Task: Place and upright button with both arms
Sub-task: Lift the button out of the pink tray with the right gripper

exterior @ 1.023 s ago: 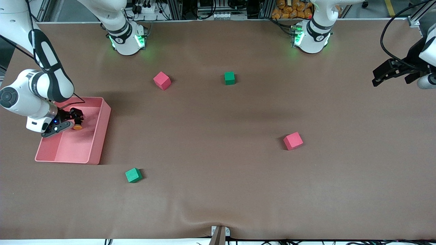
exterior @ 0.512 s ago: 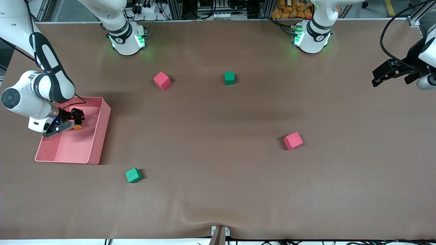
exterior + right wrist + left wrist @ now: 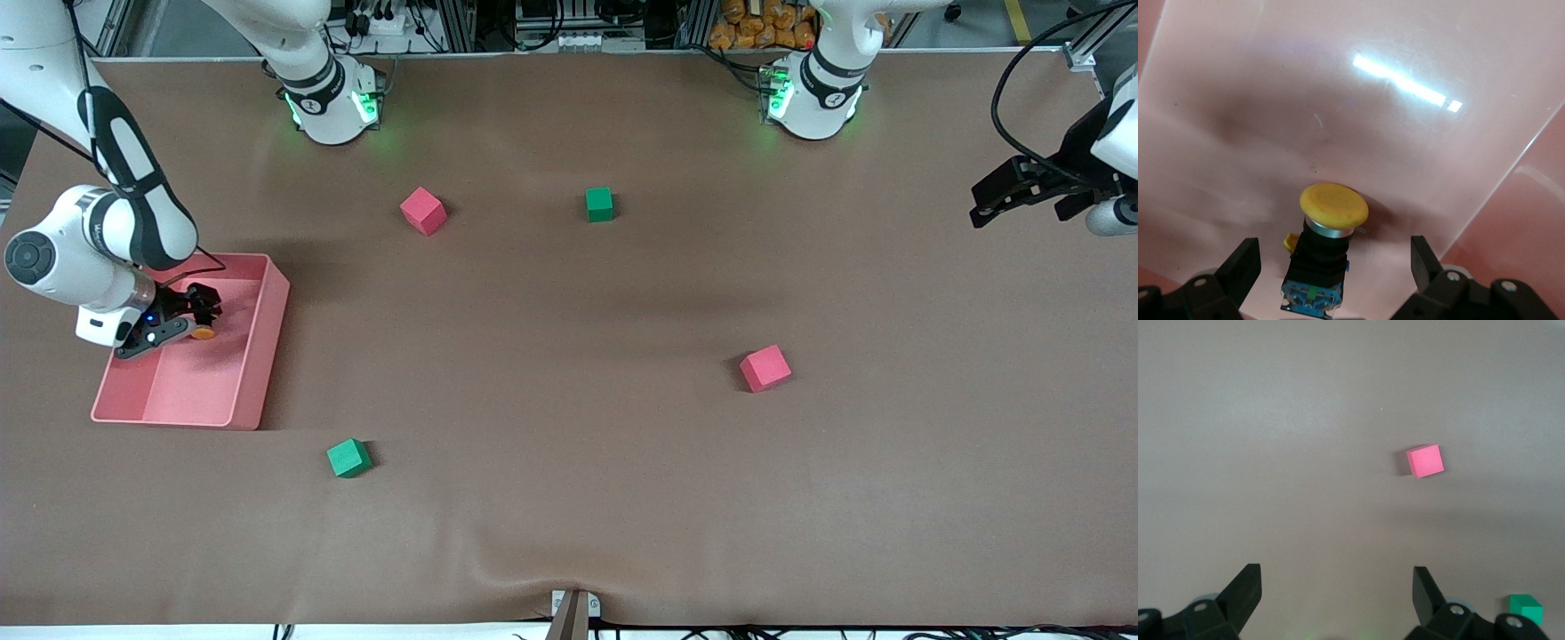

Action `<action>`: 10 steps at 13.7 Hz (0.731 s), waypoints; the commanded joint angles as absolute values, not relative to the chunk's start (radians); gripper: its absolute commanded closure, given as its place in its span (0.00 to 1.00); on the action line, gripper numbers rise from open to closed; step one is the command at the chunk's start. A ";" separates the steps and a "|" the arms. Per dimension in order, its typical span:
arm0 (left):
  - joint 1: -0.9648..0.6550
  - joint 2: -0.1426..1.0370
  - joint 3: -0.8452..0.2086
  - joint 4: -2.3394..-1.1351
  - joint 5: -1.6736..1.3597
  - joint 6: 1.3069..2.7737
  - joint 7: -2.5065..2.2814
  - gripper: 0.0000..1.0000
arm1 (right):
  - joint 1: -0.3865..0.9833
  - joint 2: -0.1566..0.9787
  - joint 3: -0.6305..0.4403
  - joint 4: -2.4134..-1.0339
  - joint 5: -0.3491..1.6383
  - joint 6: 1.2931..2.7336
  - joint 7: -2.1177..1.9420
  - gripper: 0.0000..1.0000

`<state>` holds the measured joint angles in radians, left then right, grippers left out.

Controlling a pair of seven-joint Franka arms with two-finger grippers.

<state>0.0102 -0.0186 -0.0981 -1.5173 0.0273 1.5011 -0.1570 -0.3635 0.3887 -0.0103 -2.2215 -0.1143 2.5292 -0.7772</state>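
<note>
The button (image 3: 1325, 243) will stay lying level when I lift it, because my fingers straddle the black body (image 3: 1319, 259) between the orange cap and bluish base.
The button (image 3: 203, 333), with an orange cap, a black body and a bluish base, lies on its side on the floor of a pink bin (image 3: 267, 356) at the right arm's end of the table. My right gripper (image 3: 199, 315) is down in the bin and open. In the right wrist view, the right gripper (image 3: 1335, 257) straddles the button (image 3: 1333, 213), with a gap between each finger and the black body. My left gripper (image 3: 982, 203) hangs open and empty over the left arm's end of the table. The left wrist view shows the left gripper (image 3: 1336, 579) with bare table between its fingers.
Two red cubes (image 3: 422, 211) (image 3: 765, 368) and two green cubes (image 3: 599, 204) (image 3: 348, 458) lie scattered on the brown table. The left wrist view shows a red cube (image 3: 1425, 461) and a green cube (image 3: 1526, 610). The bin's walls (image 3: 1511, 220) stand close around my right gripper.
My right hand has shifted slightly lower inside the bin. The button has stayed where it lay. The left arm has barely moved.
</note>
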 commanded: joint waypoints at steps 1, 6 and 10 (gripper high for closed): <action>0.020 -0.012 -0.103 -1.503 0.009 1.496 -0.143 0.00 | -0.396 0.384 0.002 -2.247 -0.126 2.612 -0.867 0.00; 0.020 -0.012 -0.103 -1.503 0.011 1.496 -0.143 0.00 | -0.402 0.391 0.002 -2.249 -0.123 2.606 -0.851 0.98; 0.020 -0.012 -0.103 -1.503 0.009 1.496 -0.143 0.00 | -0.402 0.388 0.002 -2.247 -0.121 2.605 -0.851 1.00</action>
